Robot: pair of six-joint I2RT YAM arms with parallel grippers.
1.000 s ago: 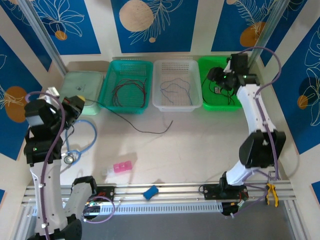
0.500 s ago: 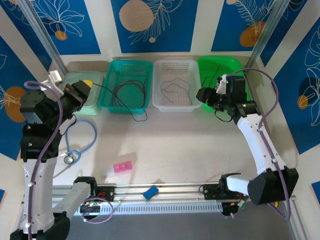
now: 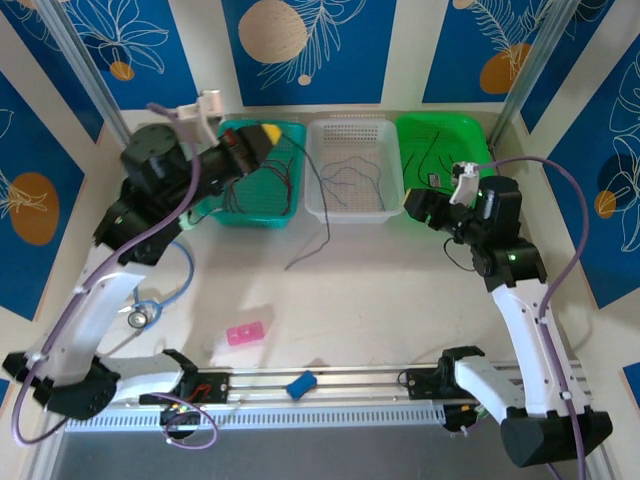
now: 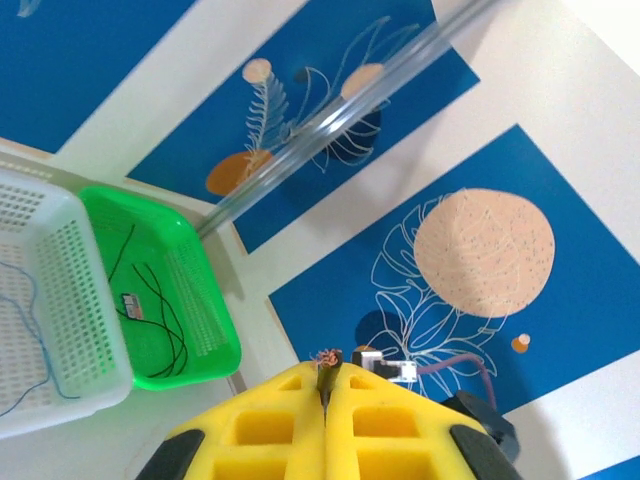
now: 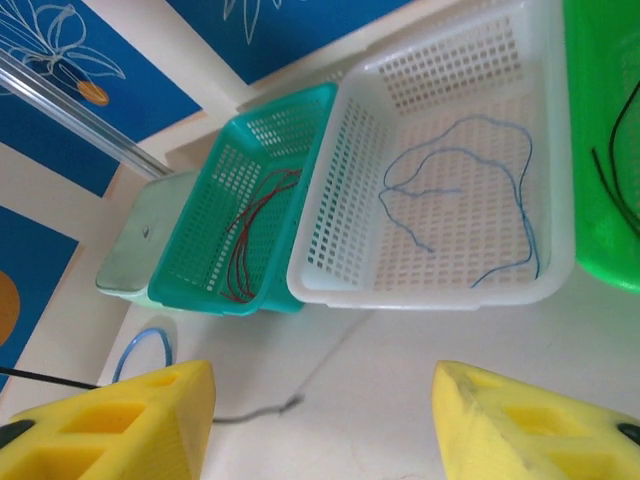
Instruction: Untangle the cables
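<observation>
Next, my left gripper brings the black cable, which it holds over the red cables (image 3: 272, 184), across to the green basket (image 3: 448, 150) so my right gripper can take it.
My left gripper (image 3: 262, 134) hovers high over the teal basket (image 3: 255, 208), shut on the end of a thin black cable (image 3: 318, 235). In the left wrist view the cable's stripped copper tip (image 4: 328, 362) pokes out between the closed yellow fingers (image 4: 270, 430). The cable hangs down and its free end rests on the table (image 5: 268, 411). Red cables (image 5: 255, 225) lie in the teal basket, a grey-blue cable (image 5: 470, 185) in the white basket (image 3: 346, 210), and black cables (image 4: 150, 290) in the green basket (image 3: 470, 135). My right gripper (image 5: 322, 425) stands open and empty in front of the green basket.
A light blue tube loop (image 3: 186, 272) with a metal disc lies at the left. A pink piece (image 3: 246, 333) and a blue block (image 3: 301, 383) sit near the front rail. A pale green tray (image 5: 140, 245) stands left of the teal basket.
My left arm has swung up and right, from the left side to above the teal basket, dragging the black cable along. The right arm has drawn back out of the green basket.
</observation>
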